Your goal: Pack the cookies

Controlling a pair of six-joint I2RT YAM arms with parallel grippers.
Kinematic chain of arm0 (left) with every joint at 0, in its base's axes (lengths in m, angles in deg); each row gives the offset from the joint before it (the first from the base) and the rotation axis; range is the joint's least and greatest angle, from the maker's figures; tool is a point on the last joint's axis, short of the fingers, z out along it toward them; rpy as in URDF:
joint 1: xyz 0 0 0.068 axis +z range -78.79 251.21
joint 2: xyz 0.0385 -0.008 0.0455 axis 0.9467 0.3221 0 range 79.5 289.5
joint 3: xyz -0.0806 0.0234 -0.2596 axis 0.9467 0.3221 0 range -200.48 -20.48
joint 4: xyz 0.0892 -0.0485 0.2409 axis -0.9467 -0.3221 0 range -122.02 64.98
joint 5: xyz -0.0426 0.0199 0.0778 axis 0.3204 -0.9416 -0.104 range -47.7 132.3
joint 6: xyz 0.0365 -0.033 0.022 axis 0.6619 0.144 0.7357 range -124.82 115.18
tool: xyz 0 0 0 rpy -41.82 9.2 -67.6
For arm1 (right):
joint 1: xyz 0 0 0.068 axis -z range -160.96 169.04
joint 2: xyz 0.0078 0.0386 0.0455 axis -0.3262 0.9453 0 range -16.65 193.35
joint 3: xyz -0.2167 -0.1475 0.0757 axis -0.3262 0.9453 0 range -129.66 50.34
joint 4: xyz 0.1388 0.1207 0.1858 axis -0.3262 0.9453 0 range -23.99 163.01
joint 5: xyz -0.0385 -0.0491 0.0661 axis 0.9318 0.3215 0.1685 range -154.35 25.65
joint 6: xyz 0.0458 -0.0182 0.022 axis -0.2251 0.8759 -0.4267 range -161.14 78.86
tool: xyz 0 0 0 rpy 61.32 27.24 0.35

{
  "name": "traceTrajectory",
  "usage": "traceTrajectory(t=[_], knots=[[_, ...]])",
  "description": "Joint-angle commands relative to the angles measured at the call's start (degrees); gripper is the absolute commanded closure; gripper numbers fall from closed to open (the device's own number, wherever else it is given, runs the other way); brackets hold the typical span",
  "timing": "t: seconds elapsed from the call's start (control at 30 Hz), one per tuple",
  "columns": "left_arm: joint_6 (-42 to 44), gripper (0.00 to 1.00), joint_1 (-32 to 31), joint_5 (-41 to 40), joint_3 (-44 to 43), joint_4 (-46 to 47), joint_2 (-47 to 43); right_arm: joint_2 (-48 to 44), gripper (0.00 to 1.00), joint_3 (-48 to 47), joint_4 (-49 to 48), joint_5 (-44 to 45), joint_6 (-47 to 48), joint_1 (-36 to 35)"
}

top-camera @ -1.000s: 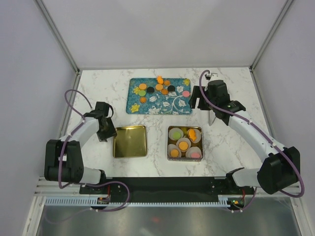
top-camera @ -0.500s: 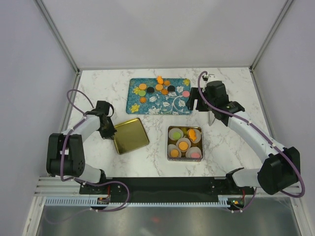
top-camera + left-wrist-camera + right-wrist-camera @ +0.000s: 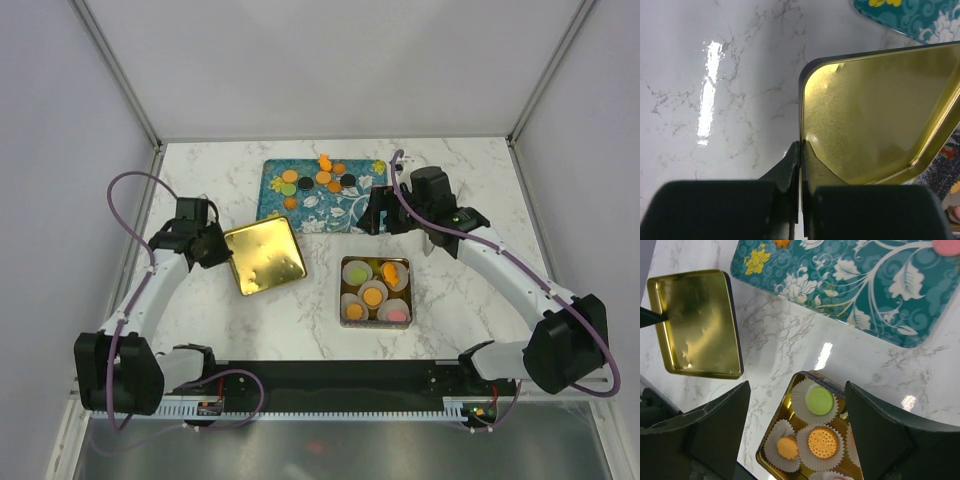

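The gold lid's inside (image 3: 265, 255) is facing up in my left gripper, so my right gripper should grasp the lid's free edge (image 3: 295, 245) before my left gripper flips it over.
Several round cookies (image 3: 320, 178) in orange, green, black and pink lie on the teal flowered tray (image 3: 350, 210). More cookies (image 3: 372, 295) sit in white paper cups inside the small tin (image 3: 346, 290); a green cookie (image 3: 819, 400) and an orange one (image 3: 823, 442) show in the right wrist view. My left gripper (image 3: 210, 247) is shut on the left rim of the gold lid (image 3: 265, 255), and its fingertips (image 3: 801, 146) pinch that lid (image 3: 875, 115). My right gripper (image 3: 388, 218) hangs open by the tray's near right corner, above the tin (image 3: 790, 405), holding nothing.
The teal tray (image 3: 850, 285) lies at the back centre of the marble table. The gold lid (image 3: 695, 322) sits left of the tin, turned at an angle. Enclosure walls ring the table on three sides.
My left gripper has shut on the lid's rim and carried it up and back, turning it. My right gripper has moved left, from beside the tray to over the tin's far edge.
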Motion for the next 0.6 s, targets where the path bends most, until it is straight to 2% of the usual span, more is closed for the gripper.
traceTrajectory(t=[0.0,0.27,0.57], knots=[[2.5,0.98,-0.6,5.9,-2.0,-0.2,-2.1,1.7,0.16,-2.1,-3.2,-6.7,0.1,-1.7],[1.1,0.98,-2.7,11.6,-3.7,0.0,-3.4,5.4,0.15,-2.1,-10.3,-12.6,-2.7,-7.2],[-2.7,0.98,-12.0,10.7,-6.5,1.2,-4.2,11.3,0.14,-3.1,-13.9,-13.7,-3.8,-9.1]])
